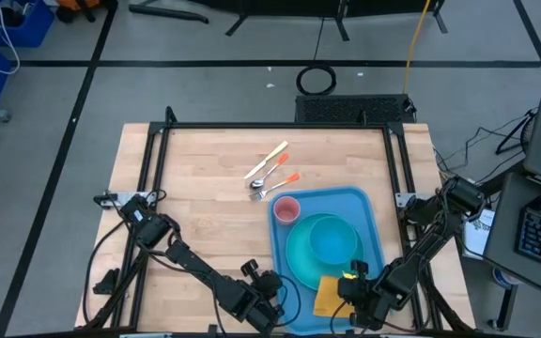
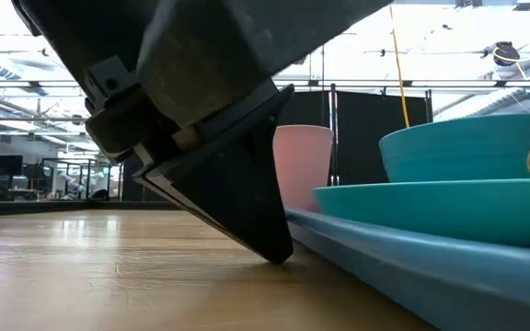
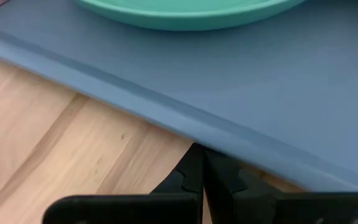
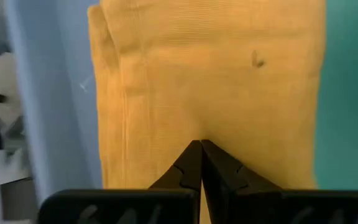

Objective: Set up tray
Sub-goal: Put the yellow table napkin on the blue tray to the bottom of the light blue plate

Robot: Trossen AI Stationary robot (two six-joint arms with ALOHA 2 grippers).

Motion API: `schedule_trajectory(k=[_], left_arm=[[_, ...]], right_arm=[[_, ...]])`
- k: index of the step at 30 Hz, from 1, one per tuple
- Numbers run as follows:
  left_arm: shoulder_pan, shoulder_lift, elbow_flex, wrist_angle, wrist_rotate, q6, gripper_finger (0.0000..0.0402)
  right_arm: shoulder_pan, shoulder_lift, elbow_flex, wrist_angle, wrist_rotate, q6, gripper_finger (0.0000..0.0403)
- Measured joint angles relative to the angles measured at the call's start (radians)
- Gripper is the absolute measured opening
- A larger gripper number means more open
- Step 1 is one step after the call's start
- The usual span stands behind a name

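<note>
The napkin under my closed right gripper lies partly over the turquoise plate. I should pull the napkin back and lay it flat at the tray's near end [image 1: 325,320].
The blue tray [image 1: 369,211] lies on the table's right half. It carries a turquoise plate [image 1: 299,258] with a bowl [image 1: 332,237], a pink cup [image 1: 287,208] and a yellow-orange napkin [image 1: 327,299] at its near end. My left gripper [image 1: 278,293] is shut, its tips [image 3: 199,152] low at the tray's left rim [image 3: 166,115], close to the near corner. My right gripper [image 1: 350,282] is shut, and its tips [image 4: 201,146] stand over the napkin [image 4: 210,74]. My left gripper's shut fingertips [image 2: 279,253] come slanting down from the table's left. They rest on the table against the outer side of the tray's left rim [image 2: 339,241]. My right gripper points steeply down at the middle of the napkin; I cannot tell whether its shut tips touch the cloth.
Three utensils [image 1: 270,171] lie on the bare wood beyond the tray's far left corner. The wooden table [image 1: 205,207] is free to the tray's left. A black frame [image 1: 280,127] borders the table's far and side edges.
</note>
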State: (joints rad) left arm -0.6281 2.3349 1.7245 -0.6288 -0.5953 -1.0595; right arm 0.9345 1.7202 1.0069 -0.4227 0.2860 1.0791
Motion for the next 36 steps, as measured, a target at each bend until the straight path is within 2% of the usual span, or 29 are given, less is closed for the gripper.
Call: schedule_trajectory(k=[7, 18, 24, 33, 36], left_arm=[[0.003, 0.002, 0.0, 0.005, -0.007, 0.001, 0.0005], [0.011, 0.004, 0.0, 0.034, -0.021, 0.03, 0.0004], [0.013, 0.006, -0.001, 0.055, -0.023, 0.045, 0.0003], [0.013, 0.006, -0.001, 0.054, -0.027, 0.053, 0.0006], [0.013, 0.006, -0.001, 0.054, -0.028, 0.056, 0.0004]], right_arm=[[-0.028, 0.04, 0.0, 0.021, -0.036, -0.057, 0.0], [-0.032, 0.041, -0.001, 0.211, -0.132, -0.261, 0.0], [-0.037, 0.039, -0.001, 0.249, -0.129, -0.313, 0.0], [0.004, -0.009, -0.001, 0.227, 0.099, -0.343, 0.0], [0.01, -0.011, -0.001, 0.206, 0.115, -0.327, 0.0]])
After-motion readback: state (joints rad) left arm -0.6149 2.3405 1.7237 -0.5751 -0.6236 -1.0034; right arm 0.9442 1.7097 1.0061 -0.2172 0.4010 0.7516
